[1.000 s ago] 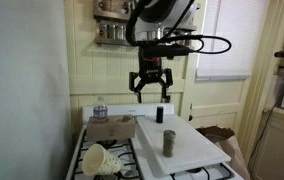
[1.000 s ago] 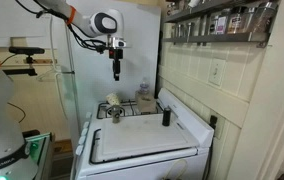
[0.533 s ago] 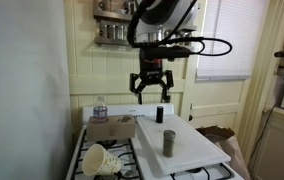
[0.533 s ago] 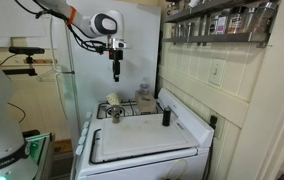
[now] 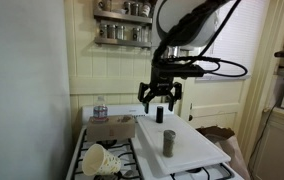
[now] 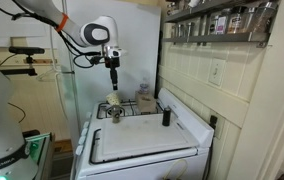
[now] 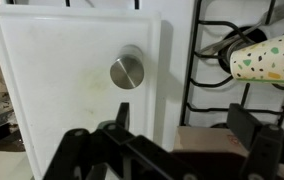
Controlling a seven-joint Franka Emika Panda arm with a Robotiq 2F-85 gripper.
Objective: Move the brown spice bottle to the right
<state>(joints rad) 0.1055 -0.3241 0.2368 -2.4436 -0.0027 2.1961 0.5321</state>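
Observation:
The brown spice bottle (image 5: 168, 145) is upright and free on the white board, so my open gripper should keep moving down toward its round top (image 7: 127, 71) until the fingers are on both sides of it.
The brown spice bottle (image 5: 168, 143) stands upright near the front of a white board (image 5: 197, 150) laid over the stove. It shows in both exterior views (image 6: 115, 112). In the wrist view I see its round top (image 7: 127, 71) from above. My gripper (image 5: 160, 97) is open and empty. It hangs in the air above and slightly to the left of the bottle, well in front of a shorter near-black bottle (image 5: 158, 115). The gripper also shows in an exterior view (image 6: 112, 82) and in the wrist view (image 7: 167, 150).
A patterned paper cup (image 5: 97, 158) lies on the burner grates, beside a cardboard box (image 5: 112, 128) and a water bottle (image 5: 99, 108). Spice jar shelves (image 5: 122, 30) hang on the back wall. The near-black bottle (image 6: 166, 117) stands by the back edge.
The arm has come down and shifted sideways, so the open gripper now hangs lower, closer to the board. The bottles have not moved.

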